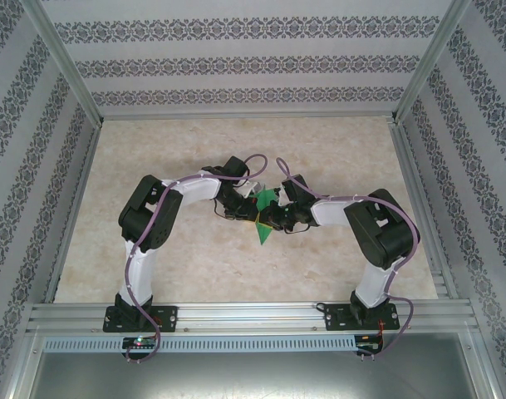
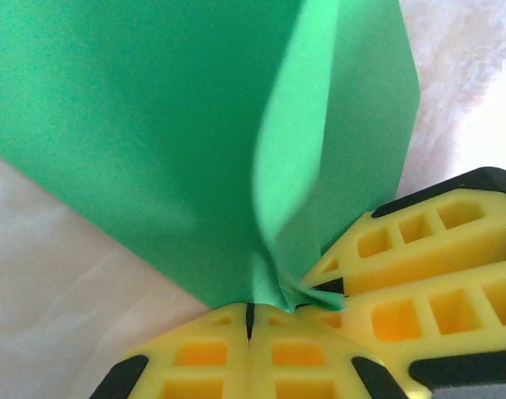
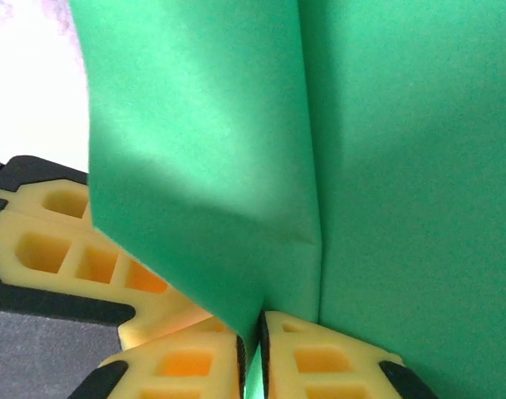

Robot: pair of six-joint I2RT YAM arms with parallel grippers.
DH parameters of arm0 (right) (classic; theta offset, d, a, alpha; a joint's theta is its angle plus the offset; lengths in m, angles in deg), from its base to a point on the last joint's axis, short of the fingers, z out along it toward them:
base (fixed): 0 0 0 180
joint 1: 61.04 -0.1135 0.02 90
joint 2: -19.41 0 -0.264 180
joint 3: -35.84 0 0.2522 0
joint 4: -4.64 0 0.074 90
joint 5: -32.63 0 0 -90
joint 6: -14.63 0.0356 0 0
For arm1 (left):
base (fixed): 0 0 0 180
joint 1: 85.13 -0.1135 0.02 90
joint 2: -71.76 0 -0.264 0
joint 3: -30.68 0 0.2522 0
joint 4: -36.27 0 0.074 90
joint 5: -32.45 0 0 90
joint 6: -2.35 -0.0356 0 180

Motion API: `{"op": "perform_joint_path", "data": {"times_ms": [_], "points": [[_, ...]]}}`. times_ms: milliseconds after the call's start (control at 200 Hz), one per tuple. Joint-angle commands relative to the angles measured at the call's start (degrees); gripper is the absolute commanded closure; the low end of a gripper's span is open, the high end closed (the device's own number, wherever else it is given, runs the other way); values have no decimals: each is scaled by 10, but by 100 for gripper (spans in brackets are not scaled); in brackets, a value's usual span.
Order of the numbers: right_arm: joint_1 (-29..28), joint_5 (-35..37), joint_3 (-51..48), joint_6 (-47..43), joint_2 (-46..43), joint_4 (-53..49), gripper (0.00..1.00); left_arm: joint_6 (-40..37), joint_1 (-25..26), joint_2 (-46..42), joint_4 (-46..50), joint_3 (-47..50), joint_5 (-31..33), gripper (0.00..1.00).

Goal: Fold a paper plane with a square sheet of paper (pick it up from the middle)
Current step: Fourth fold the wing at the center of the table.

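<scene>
My left gripper has its fingers where the raised fold bunches, so it should open and move back to let the fold spread out, then pinch the paper's lower edge.
The green sheet of paper is folded into a narrow pointed shape and is held above the table's middle, between the two wrists. My left gripper is shut on its lower corner, where the paper bunches beside a raised fold. My right gripper comes in from the right, its jaws shut on the paper's crease with green showing in the thin slit between them. In the left wrist view the right gripper's yellow fingers press against the paper next to my left gripper. The right wrist view shows my right gripper and the left fingers.
The pale marbled table lies open around both arms. An aluminium frame rail runs along the near edge, with posts at the back corners. Patterned walls close off the back and sides.
</scene>
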Motion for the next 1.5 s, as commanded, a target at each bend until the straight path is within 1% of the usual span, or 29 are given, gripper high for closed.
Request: {"op": "perform_joint_path", "data": {"times_ms": [0, 180, 400, 540, 605, 804, 974, 1154, 1494], "points": [[-7, 11, 4, -6, 10, -5, 82, -10, -5, 14, 2, 12, 2, 96], [-7, 11, 3, -9, 11, -5, 75, -7, -7, 5, 1, 15, 4, 96], [-5, 14, -4, -11, 12, -2, 73, -2, -16, -21, 2, 19, 4, 96], [-5, 13, -8, -11, 12, 2, 72, 3, -24, -37, 5, 18, 8, 94], [-4, 12, -10, -11, 9, 4, 72, 5, -27, -43, 3, 17, 8, 91], [-3, 8, -13, -13, 9, 7, 72, 16, -33, -60, 5, 4, 10, 88], [-2, 6, -13, -16, 9, 10, 72, 16, -34, -58, 13, -14, 9, 79], [-2, 1, -17, -21, 9, 13, 72, 21, -34, -47, 6, -23, 1, 72], [-2, -4, -20, -26, 7, 19, 71, 22, -34, -11, 7, -43, -10, 69]]}}
